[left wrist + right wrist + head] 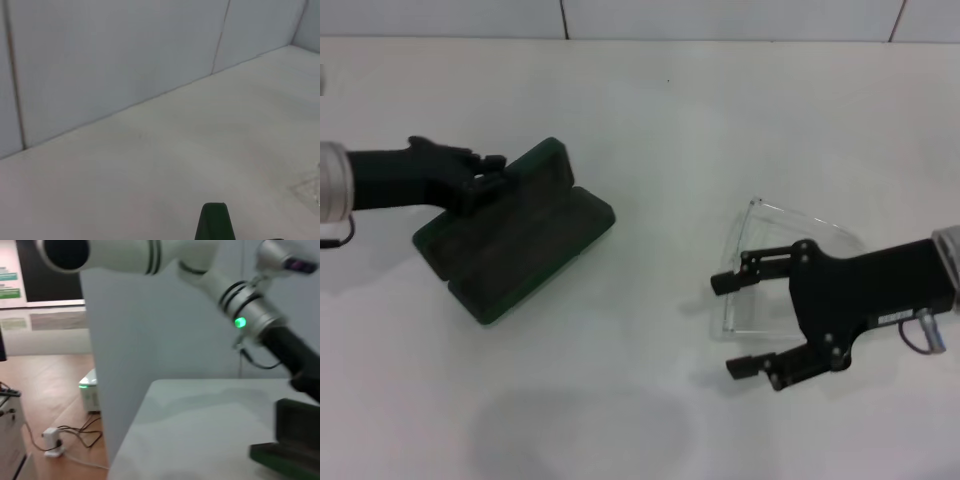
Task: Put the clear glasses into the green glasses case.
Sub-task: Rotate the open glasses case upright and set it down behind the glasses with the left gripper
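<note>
The table (660, 225) between the open green glasses case and the clear glasses (748, 228) is free, so the robot's left gripper should go on carrying the case by its lid until the case rests next to them.
The green glasses case (525, 245) lies open on the left of the white table, its lid (535, 175) tilted up along the far side. My left gripper (485, 178) reaches in from the left and is shut on the lid's upper edge. A corner of the case's lid (214, 222) shows in the left wrist view. In the right wrist view the case (292, 440) shows with its lid raised. The clear glasses (790, 222) lie flat on the table at the right. My right gripper (732, 325) hovers open over them, one finger across the lens area, the other on the near side.
A white wall (720, 18) bounds the table (650, 120) at the back. The right wrist view shows the table's side edge (131, 430), with floor, cables and a small device (90, 390) beyond it, and my left arm (250, 315) above the case.
</note>
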You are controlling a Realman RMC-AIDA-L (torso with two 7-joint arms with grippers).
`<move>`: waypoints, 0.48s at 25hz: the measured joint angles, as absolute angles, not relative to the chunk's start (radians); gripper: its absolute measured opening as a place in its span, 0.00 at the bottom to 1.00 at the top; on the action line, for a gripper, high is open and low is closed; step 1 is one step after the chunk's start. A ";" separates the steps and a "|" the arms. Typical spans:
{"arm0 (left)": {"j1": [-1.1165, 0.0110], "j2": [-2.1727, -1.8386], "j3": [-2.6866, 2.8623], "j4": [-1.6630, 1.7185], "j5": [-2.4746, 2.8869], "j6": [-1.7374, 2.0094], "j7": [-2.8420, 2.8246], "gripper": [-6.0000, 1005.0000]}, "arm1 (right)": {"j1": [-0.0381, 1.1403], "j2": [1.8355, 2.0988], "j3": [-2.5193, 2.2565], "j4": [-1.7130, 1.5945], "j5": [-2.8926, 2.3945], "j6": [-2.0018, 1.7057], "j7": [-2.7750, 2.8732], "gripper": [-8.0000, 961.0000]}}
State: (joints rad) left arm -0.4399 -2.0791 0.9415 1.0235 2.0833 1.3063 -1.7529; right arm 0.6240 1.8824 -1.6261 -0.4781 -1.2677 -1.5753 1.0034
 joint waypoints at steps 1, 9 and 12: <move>-0.450 -2.079 0.947 1.023 2.094 1.307 -1.755 0.22 | 0.622 1.886 -1.626 -0.479 -1.272 -1.576 1.003 0.83; -0.526 -2.084 0.956 1.029 2.126 1.313 -1.744 0.20 | 0.595 1.907 -1.592 -0.480 -1.276 -1.576 0.978 0.83; -0.558 -2.085 0.960 1.036 2.121 1.308 -1.703 0.20 | 0.591 1.918 -1.590 -0.480 -1.276 -1.575 0.961 0.83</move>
State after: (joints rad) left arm -0.5582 -2.0854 0.9603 1.0359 2.1213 1.3078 -1.7032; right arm 0.5915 1.9182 -1.5897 -0.4802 -1.2763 -1.5752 0.9612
